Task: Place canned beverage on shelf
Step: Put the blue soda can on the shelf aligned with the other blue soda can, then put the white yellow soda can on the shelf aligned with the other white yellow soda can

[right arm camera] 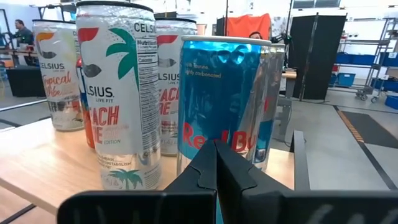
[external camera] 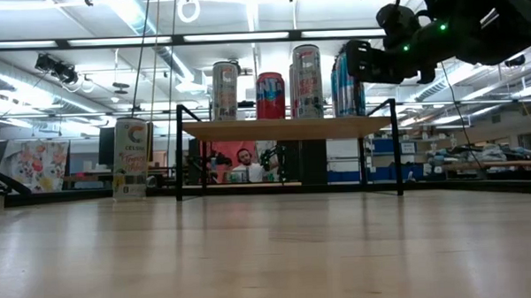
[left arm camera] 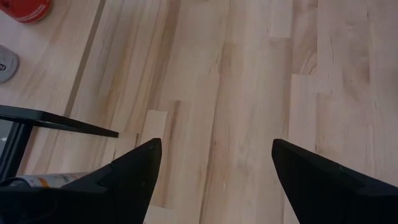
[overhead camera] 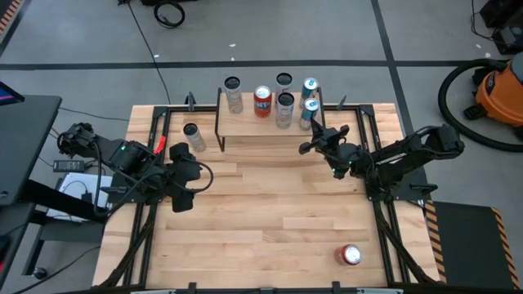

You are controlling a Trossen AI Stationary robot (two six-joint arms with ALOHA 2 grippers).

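The Celsius can (overhead camera: 195, 140) beside the shelf stands outside the open fingers of my left gripper, so next my left gripper moves across and comes down on the can's black top (overhead camera: 190, 129).
The shelf (overhead camera: 253, 124) stands at the table's far side, and several cans stand upright on its top board. Among them are white Celsius cans (right arm camera: 118, 93), a red can (overhead camera: 262, 101) and two blue cans (overhead camera: 309, 110). My right gripper (overhead camera: 309, 145) is shut and level at the shelf's right end. In the right wrist view its tips (right arm camera: 216, 149) point at the nearer blue can (right arm camera: 217, 93). My left gripper (overhead camera: 181, 196) hangs open over bare table at the left, with nothing between its fingers (left arm camera: 143, 162). My right gripper points its shut tips level at the lower side of the nearer blue can (right arm camera: 205, 134), from the table's near side. I cannot tell whether the tips touch the can. The can stands upright on the shelf's top board.
One more Celsius can (overhead camera: 194, 136) stands upright on the table, just left of the shelf. A red can (overhead camera: 351, 255) stands upright near the front right corner. Black frame rails (overhead camera: 384, 237) run along the table's sides.
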